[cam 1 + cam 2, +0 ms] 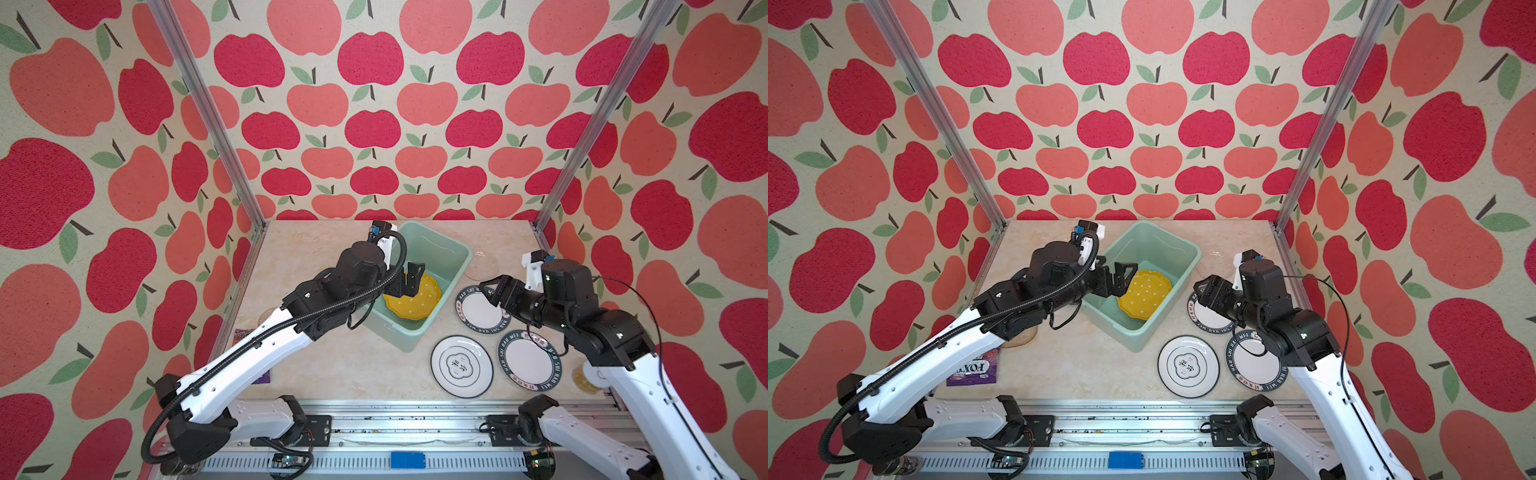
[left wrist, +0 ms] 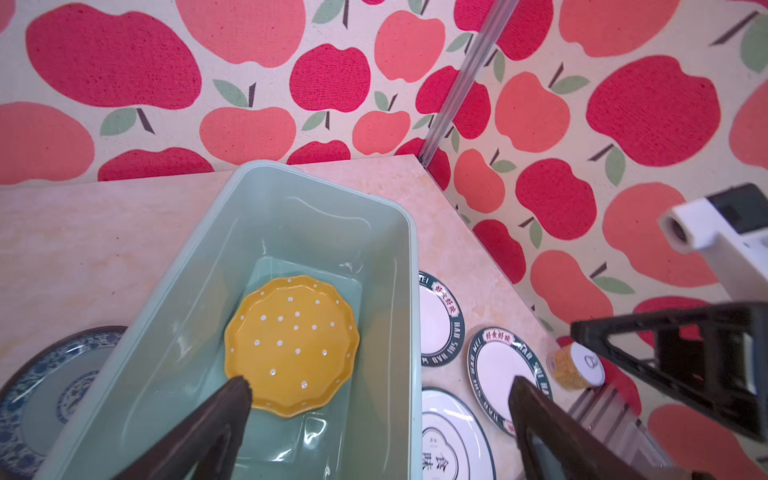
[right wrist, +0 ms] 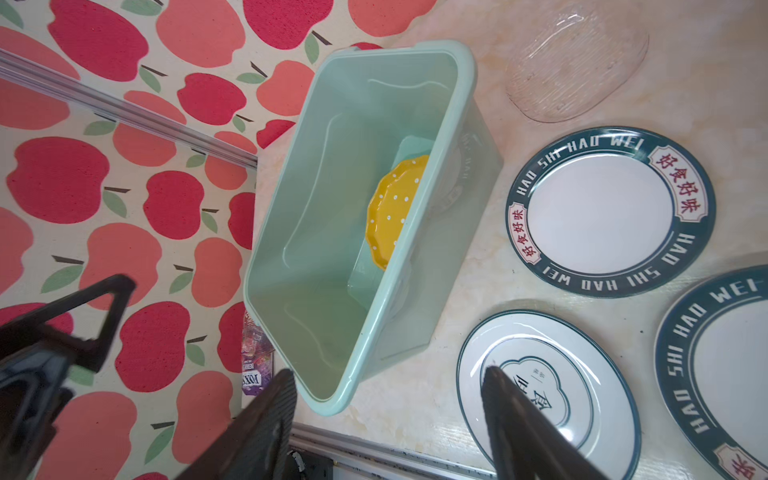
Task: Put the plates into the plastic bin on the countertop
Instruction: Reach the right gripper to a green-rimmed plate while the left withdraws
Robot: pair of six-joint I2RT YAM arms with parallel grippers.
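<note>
The far lettered plate's rim away from the bin is clear beside open countertop (image 3: 740,180), so the robot's right gripper goes on moving down until its fingers are on both sides of that rim (image 3: 685,182).
A yellow white-dotted plate (image 1: 417,301) (image 2: 291,345) lies on the floor of the mint-green plastic bin (image 1: 460,249) (image 2: 409,232). My left gripper (image 1: 409,286) (image 2: 380,386) hangs open over the bin, and nothing is between its fingers. On the countertop (image 1: 332,365) right of the bin lie two white plates with dark lettered rims (image 1: 478,311) (image 1: 528,365) and a white emblem plate (image 1: 461,366) (image 3: 544,386). My right gripper (image 1: 490,293) (image 3: 390,376) is open and empty above the far lettered plate (image 3: 606,212). A clear glass plate (image 3: 577,62) lies behind it. A dark patterned plate (image 2: 45,390) lies left of the bin.
A purple candy bag (image 1: 973,368) lies at the front left under my left arm. A small yellow can (image 1: 584,380) stands by my right arm's base. Aluminium rails (image 1: 374,405) edge the front, and apple-print walls close the other sides.
</note>
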